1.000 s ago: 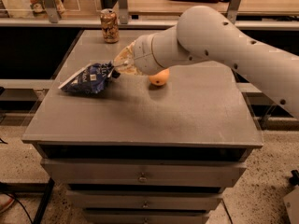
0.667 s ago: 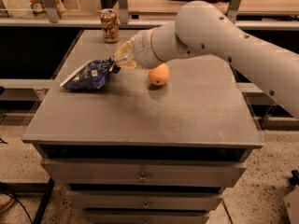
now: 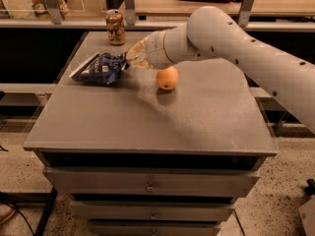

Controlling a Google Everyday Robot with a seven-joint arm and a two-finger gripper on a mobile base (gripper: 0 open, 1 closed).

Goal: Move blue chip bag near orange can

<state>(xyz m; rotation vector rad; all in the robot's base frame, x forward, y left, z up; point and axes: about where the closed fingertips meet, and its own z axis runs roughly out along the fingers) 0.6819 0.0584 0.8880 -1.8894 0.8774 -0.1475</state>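
Observation:
The robot should keep its gripper moving the blue chip bag toward the orange can (image 3: 115, 27) until the bag lies just in front of the can, because the grey top there (image 3: 121, 49) is clear.
The blue chip bag (image 3: 101, 68) is a crumpled dark blue foil bag at the left of the grey cabinet top (image 3: 147, 117). My gripper (image 3: 126, 61) is shut on the bag's right end and holds it slightly lifted. The orange can (image 3: 115, 27) stands upright at the far left corner of the top, a short way behind the bag. My white arm (image 3: 236, 48) reaches in from the right.
A round orange fruit (image 3: 167, 78) lies just right of the gripper, under my wrist. A shelf with clutter runs behind the cabinet. Drawers (image 3: 147, 183) face the front below the top.
My gripper has carried the chip bag a little toward the back, closer to the can. The orange fruit has come fully into view below my wrist.

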